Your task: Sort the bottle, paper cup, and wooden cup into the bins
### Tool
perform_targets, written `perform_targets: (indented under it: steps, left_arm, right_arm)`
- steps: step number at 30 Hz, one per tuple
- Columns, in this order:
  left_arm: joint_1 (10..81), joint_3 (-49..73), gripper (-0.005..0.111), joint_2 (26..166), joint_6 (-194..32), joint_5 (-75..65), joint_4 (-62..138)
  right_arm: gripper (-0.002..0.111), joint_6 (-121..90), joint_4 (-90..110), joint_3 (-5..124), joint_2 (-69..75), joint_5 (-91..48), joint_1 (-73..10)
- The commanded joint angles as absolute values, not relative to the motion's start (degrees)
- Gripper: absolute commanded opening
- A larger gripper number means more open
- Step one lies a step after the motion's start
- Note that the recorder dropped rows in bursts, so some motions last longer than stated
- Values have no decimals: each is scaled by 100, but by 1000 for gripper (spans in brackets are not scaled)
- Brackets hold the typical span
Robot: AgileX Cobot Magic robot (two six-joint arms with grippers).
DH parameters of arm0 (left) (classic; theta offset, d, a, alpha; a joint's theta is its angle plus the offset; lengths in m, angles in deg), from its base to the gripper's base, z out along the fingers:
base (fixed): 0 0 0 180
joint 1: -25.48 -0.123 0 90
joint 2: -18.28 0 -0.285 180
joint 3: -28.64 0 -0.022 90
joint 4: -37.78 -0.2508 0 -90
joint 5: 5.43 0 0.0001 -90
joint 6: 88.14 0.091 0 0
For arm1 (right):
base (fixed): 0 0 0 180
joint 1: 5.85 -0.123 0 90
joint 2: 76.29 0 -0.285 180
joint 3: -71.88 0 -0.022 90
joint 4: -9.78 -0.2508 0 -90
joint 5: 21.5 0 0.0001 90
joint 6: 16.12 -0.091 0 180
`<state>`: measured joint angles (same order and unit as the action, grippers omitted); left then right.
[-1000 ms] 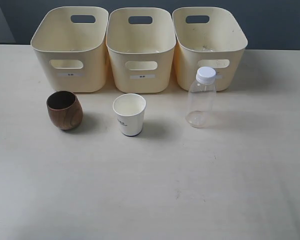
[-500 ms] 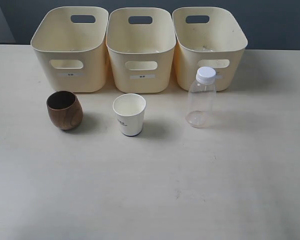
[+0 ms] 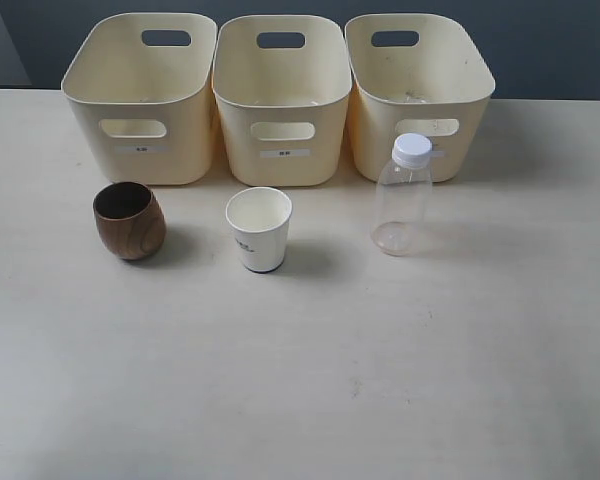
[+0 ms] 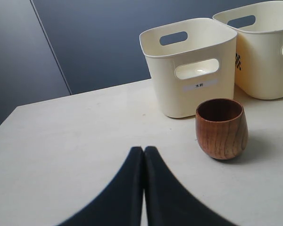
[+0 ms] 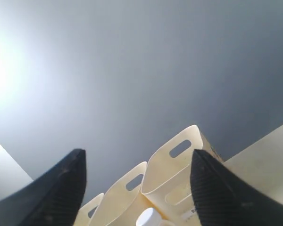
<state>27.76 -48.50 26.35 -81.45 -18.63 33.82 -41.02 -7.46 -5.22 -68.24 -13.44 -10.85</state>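
My right gripper is pointing at a slant at the wall (image 5: 139,101) above the bins. Next, I tip it down and turn it level before I reach for the bottle (image 3: 403,196).
Three cream bins stand in a row at the back: left bin (image 3: 140,105), middle bin (image 3: 280,105), right bin (image 3: 418,100). In front of them stand the brown wooden cup (image 3: 129,221), the white paper cup (image 3: 259,229) and the clear bottle (image 3: 402,196) with its white cap. Neither arm shows in the exterior view. In the left wrist view my left gripper (image 4: 144,149) is shut with nothing in it, short of the wooden cup (image 4: 221,128). My right gripper (image 5: 137,157) is open, tilted upward; the bottle cap (image 5: 150,218), the bins and the dark wall show between its fingers.
A dark wall rises behind the bins. The pale table (image 3: 300,380) stretches in front of the three objects. The left wrist view shows the left bin (image 4: 193,66) with its small label behind the wooden cup, and another bin (image 4: 266,47) beside it.
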Motion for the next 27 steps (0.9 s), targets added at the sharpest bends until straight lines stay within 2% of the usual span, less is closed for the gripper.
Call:
perform_targets:
  steps: [1,6,14,19,27]
  left_arm:
    - [2795,-4857,0,2607,-8156,-1837,3382]
    - [2795,-4857,0,2607,-8156,-1837,3382]
    - [2795,-4857,0,2607,-8156,-1837,3382]
    - [2795,-4857,0,2607,-8156,-1837,3382]
    - [2795,-4857,0,2607,-8156,-1837,3382]
  right_arm:
    - [61,-4201,-851,-533,-6850,-1362,-1052]
    - [61,-4201,-851,-533,-6850,-1386,-1052]
    - [61,-3537,-826,-533,-6850,-2650,-1149]
    - [61,-1612,-1061,-358,-6850,-2914,-1714]
    - [61,-1,-2637,363,-6850,-2736,-2792]
